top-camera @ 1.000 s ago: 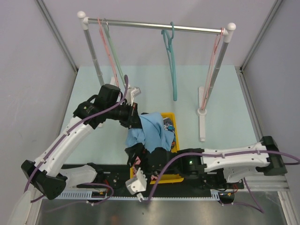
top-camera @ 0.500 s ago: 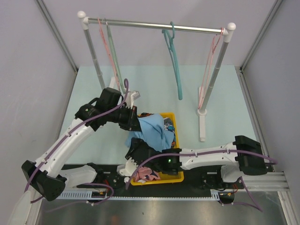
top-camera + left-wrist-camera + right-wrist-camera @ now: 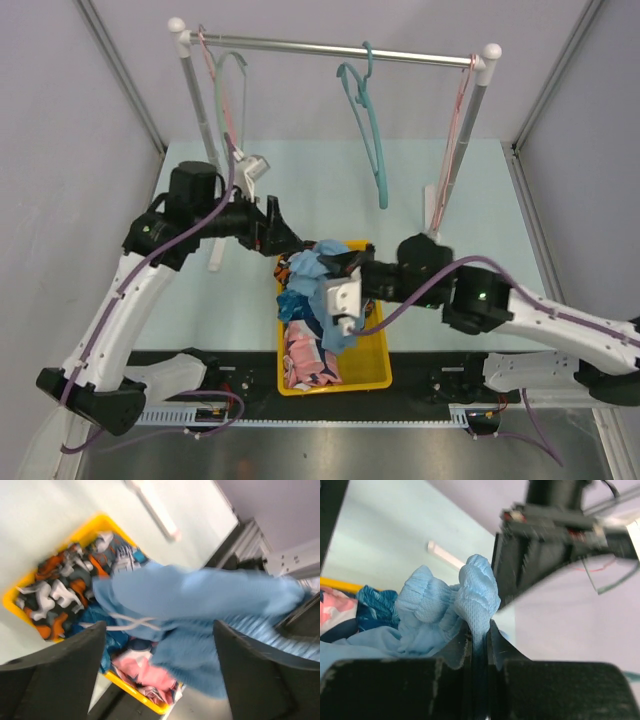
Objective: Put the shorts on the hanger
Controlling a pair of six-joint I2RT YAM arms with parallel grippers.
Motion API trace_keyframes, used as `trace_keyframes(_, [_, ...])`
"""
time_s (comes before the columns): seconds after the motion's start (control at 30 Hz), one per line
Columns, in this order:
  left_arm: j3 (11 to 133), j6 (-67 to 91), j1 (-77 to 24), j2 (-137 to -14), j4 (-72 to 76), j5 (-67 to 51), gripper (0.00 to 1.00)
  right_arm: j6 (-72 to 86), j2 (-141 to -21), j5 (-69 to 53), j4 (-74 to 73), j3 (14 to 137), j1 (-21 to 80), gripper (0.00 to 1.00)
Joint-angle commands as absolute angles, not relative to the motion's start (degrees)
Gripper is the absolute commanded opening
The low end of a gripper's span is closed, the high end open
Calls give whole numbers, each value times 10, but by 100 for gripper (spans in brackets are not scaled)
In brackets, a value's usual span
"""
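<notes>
The white drawstring (image 3: 136,623) is lying loose across the light blue shorts (image 3: 167,591), so it will hang down from the shorts' waistband when I pick the shorts up.
The light blue shorts (image 3: 308,268) hang bunched over the yellow bin (image 3: 372,372). My right gripper (image 3: 342,264) is shut on a fold of their waistband (image 3: 476,597), pinched between the jaws. My left gripper (image 3: 283,236) stands wide open just left of the shorts, with nothing between its fingers (image 3: 55,672). In the left wrist view the shorts (image 3: 200,597) and their white drawstring (image 3: 125,623) lie beyond the jaws. The pale pink hanger (image 3: 455,125) hangs at the right end of the rail, far from both grippers.
The bin holds orange-black-white (image 3: 55,592), teal (image 3: 296,306) and pink (image 3: 305,358) garments. On the rail (image 3: 330,46) hang a pale green hanger (image 3: 222,85) and a teal hanger (image 3: 372,130). The rack's posts (image 3: 200,140) stand left and right behind the bin.
The left gripper has opened, let go of the shorts and drawn back to the left. The right gripper has closed on the shorts and risen over the bin. The hangers have swung.
</notes>
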State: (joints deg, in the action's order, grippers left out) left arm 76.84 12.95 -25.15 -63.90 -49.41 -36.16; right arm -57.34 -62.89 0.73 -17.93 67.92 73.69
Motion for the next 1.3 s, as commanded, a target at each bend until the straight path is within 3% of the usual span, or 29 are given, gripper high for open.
trace_keyframes(0.0, [853,69,-208,-616,-475,-418,97,-474,-581,-141,-242,752,673,0])
trace_keyframes(0.13, [864,-33,-204,-567,-469,-477,100,-433,-549,-201,-244,769,614,0])
trace_keyframes(0.2, [848,-135,-205,-518,-472,-524,99,-409,-542,-217,-239,772,592,0])
trace_keyframes(0.37, [778,-223,-207,-432,-398,-563,98,-373,-536,-258,-229,773,573,0])
trace_keyframes(0.63, [823,-228,-286,-490,-424,-543,81,-316,-579,-328,-218,788,572,0])
trace_keyframes(1.03, [776,-222,-380,-519,-424,-471,76,-320,-620,-367,-187,763,571,0])
trace_keyframes(1.2, [764,-201,-382,-537,-430,-469,54,-324,-625,-374,-185,742,557,0])
trace_keyframes(1.27, [758,-186,-382,-546,-432,-472,28,-322,-622,-374,-175,726,551,0])
